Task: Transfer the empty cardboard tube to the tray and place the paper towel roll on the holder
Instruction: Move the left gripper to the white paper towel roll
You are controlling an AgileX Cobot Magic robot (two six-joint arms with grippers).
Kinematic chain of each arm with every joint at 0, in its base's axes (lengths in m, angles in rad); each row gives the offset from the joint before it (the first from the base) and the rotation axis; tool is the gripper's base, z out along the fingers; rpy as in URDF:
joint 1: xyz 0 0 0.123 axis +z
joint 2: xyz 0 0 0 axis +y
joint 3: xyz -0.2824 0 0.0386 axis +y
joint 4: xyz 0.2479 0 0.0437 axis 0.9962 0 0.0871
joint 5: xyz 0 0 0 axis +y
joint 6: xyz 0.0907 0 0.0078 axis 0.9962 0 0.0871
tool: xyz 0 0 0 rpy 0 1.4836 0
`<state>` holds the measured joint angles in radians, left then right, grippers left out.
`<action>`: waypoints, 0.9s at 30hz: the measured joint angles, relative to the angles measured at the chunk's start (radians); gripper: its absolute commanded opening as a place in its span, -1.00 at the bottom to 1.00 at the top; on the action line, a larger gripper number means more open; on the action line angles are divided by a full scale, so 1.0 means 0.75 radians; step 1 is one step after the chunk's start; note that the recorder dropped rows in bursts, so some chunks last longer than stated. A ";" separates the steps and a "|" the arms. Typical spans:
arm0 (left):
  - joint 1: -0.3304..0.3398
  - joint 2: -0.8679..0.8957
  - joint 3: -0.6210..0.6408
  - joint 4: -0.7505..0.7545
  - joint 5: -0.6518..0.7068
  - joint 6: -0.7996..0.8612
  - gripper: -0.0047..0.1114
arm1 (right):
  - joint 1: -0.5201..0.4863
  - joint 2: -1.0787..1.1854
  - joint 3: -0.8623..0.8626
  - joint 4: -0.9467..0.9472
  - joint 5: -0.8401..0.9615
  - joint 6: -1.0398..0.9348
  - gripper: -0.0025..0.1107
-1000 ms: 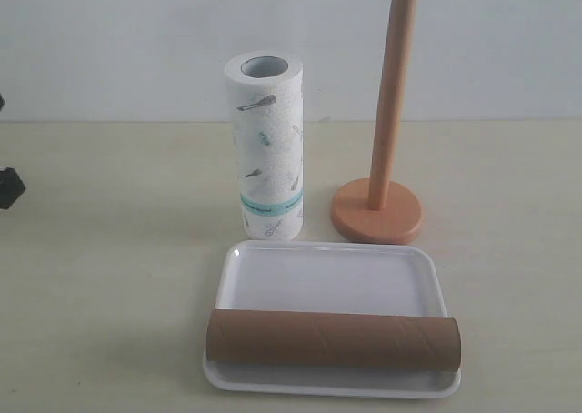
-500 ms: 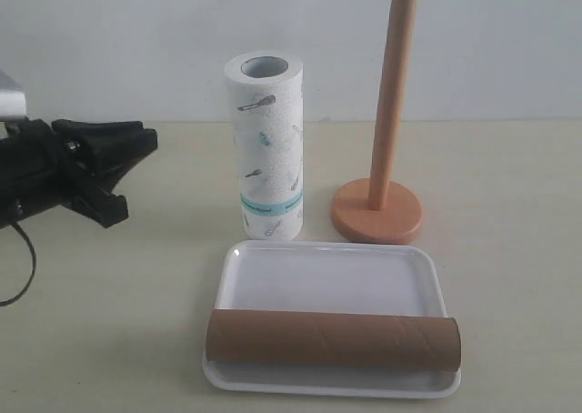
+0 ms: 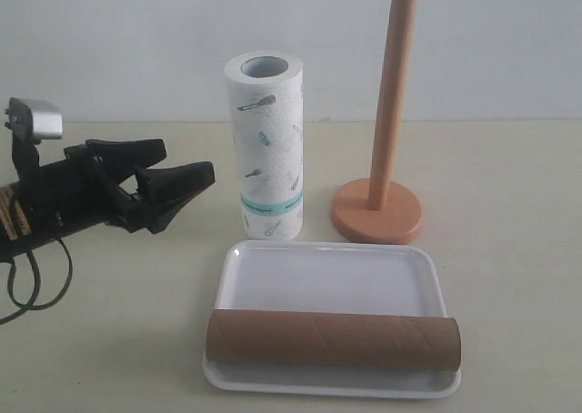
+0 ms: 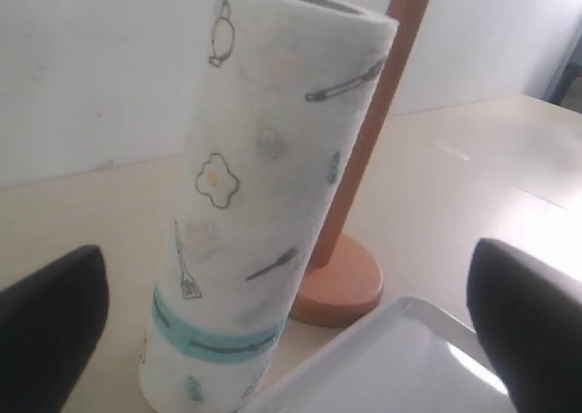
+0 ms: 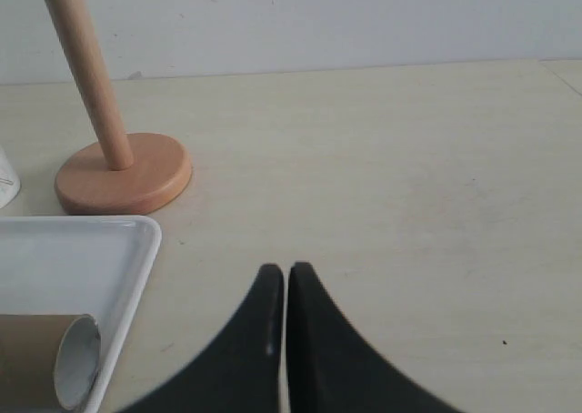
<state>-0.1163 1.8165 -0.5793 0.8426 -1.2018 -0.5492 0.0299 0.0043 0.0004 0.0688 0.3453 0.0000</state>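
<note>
My left fingers are open and still short of the paper towel roll [image 3: 266, 149], and the core's opening [image 3: 265, 66] is wider than the dowel. The roll will slip down to the holder's base once I grip it, lift it over the dowel and lower it.
The brown cardboard tube [image 3: 334, 338] lies on its side across the near end of the white tray [image 3: 332, 272]. Behind the tray the printed paper towel roll [image 3: 264, 149] stands upright on the table. To its right is the wooden holder [image 3: 391, 113], with nothing on its dowel. My left gripper [image 3: 186, 161] is open, just left of the roll and apart from it. In the left wrist view the roll [image 4: 264, 195] shows between the two spread fingers [image 4: 50, 331]. My right gripper [image 5: 286, 271] is shut on nothing over bare table, right of the tray [image 5: 82, 258] and the tube's end [image 5: 68, 363].
A pale wall runs along the back of the light wooden table [image 3: 509, 267]. The left arm's cable [image 3: 36, 286] loops over the table at the left. The holder's disc base [image 5: 123, 175] sits close to the tray's far corner.
The left arm has come in from the left edge and moved right toward the paper towel roll, jaws open. The roll, holder, tube and tray have not moved.
</note>
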 measured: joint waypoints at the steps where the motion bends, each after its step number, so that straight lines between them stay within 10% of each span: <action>1: -0.016 0.017 -0.007 0.000 -0.002 0.027 0.97 | 0.000 0.000 0.000 0.000 0.000 0.000 -0.94; 27: -0.240 0.411 -0.543 -0.100 0.028 0.260 0.97 | 0.000 0.000 0.000 0.000 0.000 0.000 -0.94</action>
<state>-0.2966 2.1246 -0.9862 0.7677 -1.1808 -0.3539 0.0299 0.0043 0.0004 0.0688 0.3453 0.0000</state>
